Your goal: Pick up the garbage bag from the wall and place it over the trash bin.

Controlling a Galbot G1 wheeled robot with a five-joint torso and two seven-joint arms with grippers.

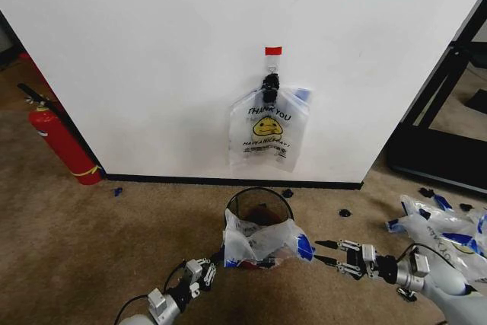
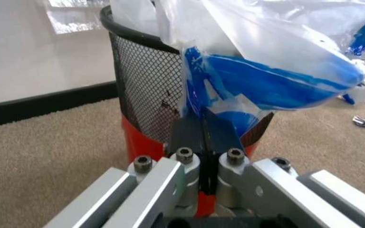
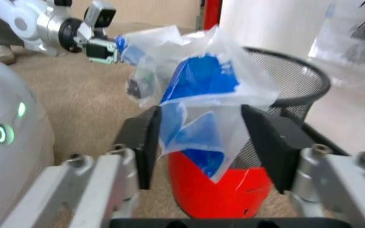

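The garbage bag hangs loose over the trash bin's near rim (image 1: 262,240), so I expect the bag's blue edge (image 1: 305,247) to move down and outward as I pull, while the rest stays draped.
One garbage bag (image 1: 268,133) with a yellow smiley face hangs from a black clip (image 1: 270,81) on the white wall (image 1: 152,51), under a red tape strip. A second garbage bag (image 1: 262,241) drapes over the near rim of the black mesh trash bin (image 1: 259,202). My left gripper (image 1: 217,264) is shut on that bag's blue handle (image 2: 203,128) beside the bin's red base (image 2: 138,140). My right gripper (image 1: 327,253) is open on the bag's other side, and the bag's blue edge (image 3: 201,95) lies between its fingers (image 3: 146,140).
A red fire extinguisher (image 1: 65,146) leans at the wall's left end. A pile of spare bags (image 1: 445,234) lies on the carpet to the right, near a black frame (image 1: 441,112). Small black clips (image 1: 345,212) lie on the floor by the baseboard.
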